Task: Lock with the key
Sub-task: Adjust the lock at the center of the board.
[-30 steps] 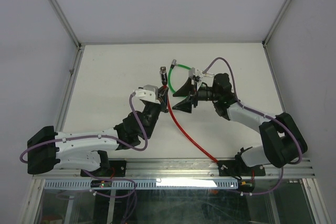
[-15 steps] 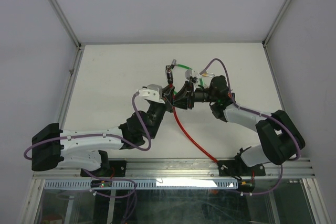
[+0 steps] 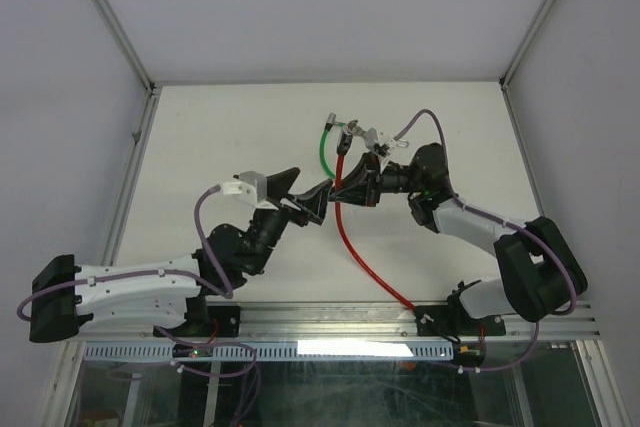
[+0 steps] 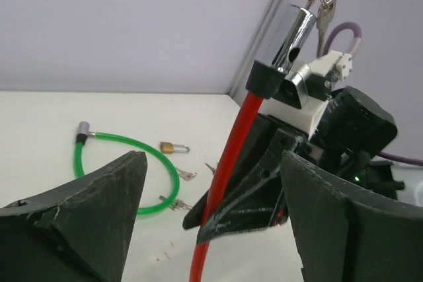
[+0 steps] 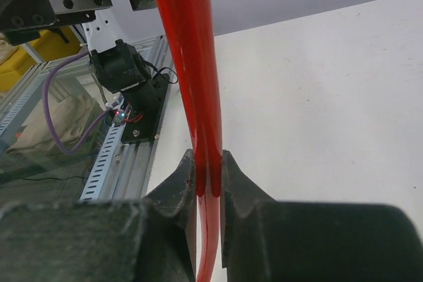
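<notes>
The red cable's loose end (image 3: pixel 410 305) is lying free while the robot's right gripper holds the cable's head end, so next the left gripper takes over below the cable's black collar (image 4: pixel 245 114).
A red cable lock (image 3: pixel 343 222) rises from the table, and my right gripper (image 3: pixel 343 190) is shut on the cable just below its head. In the right wrist view the cable (image 5: pixel 192 64) is pinched between both fingers at my right gripper (image 5: pixel 208 177). The left wrist view shows the black collar and chrome cylinder (image 4: pixel 295 31) at the cable's upper end. The key (image 4: pixel 322 3) sticks out of the cylinder's top. My left gripper (image 3: pixel 305 197) stands open just left of the cable, holding nothing. Its wide fingers (image 4: pixel 99 203) frame the cable (image 4: pixel 228 163).
A green cable lock (image 4: pixel 132 156) lies curled on the table behind, also seen from above as a green cable (image 3: pixel 324 147). Beside it lie a small brass padlock (image 4: pixel 169 146) and loose keys (image 4: pixel 186 175). Walls enclose the table (image 3: pixel 200 147) on three sides.
My left gripper let go of the red cable, opened wide and drew back to the left. My right gripper closed on the cable and now holds the lock up.
</notes>
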Available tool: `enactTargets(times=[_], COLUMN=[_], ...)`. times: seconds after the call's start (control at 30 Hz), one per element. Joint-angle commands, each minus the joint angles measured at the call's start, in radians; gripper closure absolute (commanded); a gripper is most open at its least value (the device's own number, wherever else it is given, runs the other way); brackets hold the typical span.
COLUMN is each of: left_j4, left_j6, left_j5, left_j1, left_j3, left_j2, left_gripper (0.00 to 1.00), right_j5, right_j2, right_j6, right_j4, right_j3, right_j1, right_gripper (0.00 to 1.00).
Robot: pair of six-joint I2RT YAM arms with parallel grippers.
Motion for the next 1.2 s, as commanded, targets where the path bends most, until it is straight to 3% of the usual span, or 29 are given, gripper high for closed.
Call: enactTargets(times=[0.0, 0.03, 0.13, 0.3, 0.53, 0.7, 0.87, 0.97, 1.17], left_j4=[0.049, 0.065, 0.104, 0.030, -0.031, -0.028, 0.005, 0.042, 0.083], left_j6=[-0.067, -0.061, -0.029, 0.000, -0.135, -0.241, -0.320, -0.341, -0.367], left_j5=[0.189, 0.225, 0.371, 0.629, 0.985, 1.151, 1.244, 1.272, 1.323], left_j1=[-0.009, -0.009, 0.005, 0.076, 0.294, 0.437, 0.499, 0.506, 0.507], left_j3=[-0.139, -0.185, -0.289, -0.279, -0.147, -0.054, 0.002, 0.014, 0.043], left_j2=[-0.151, -0.192, -0.301, -0.355, -0.198, -0.062, 0.039, 0.079, 0.145], left_gripper=[0.08, 0.03, 0.01, 0.01, 0.01, 0.01, 0.01, 0.07, 0.32], right_j5=[-0.074, -0.083, -0.114, -0.154, -0.178, -0.186, -0.189, -0.192, -0.191], right_j2=[-0.049, -0.052, -0.068, -0.080, -0.104, -0.107, -0.102, -0.101, -0.090], right_j6=[0.039, 0.036, 0.019, -0.003, -0.055, -0.066, -0.065, -0.065, -0.063], right_j4=[0.080, 0.080, 0.071, 0.047, -0.017, -0.029, -0.030, -0.032, -0.037], right_j3=[-0.007, -0.008, -0.012, -0.009, -0.012, -0.015, -0.015, -0.014, -0.012], right_j1=[-0.010, -0.011, -0.012, -0.012, -0.012, -0.012, -0.012, -0.012, -0.012], right_gripper=[1.00, 1.00, 1.00, 1.00, 1.00, 1.00, 1.00, 1.00, 1.00])
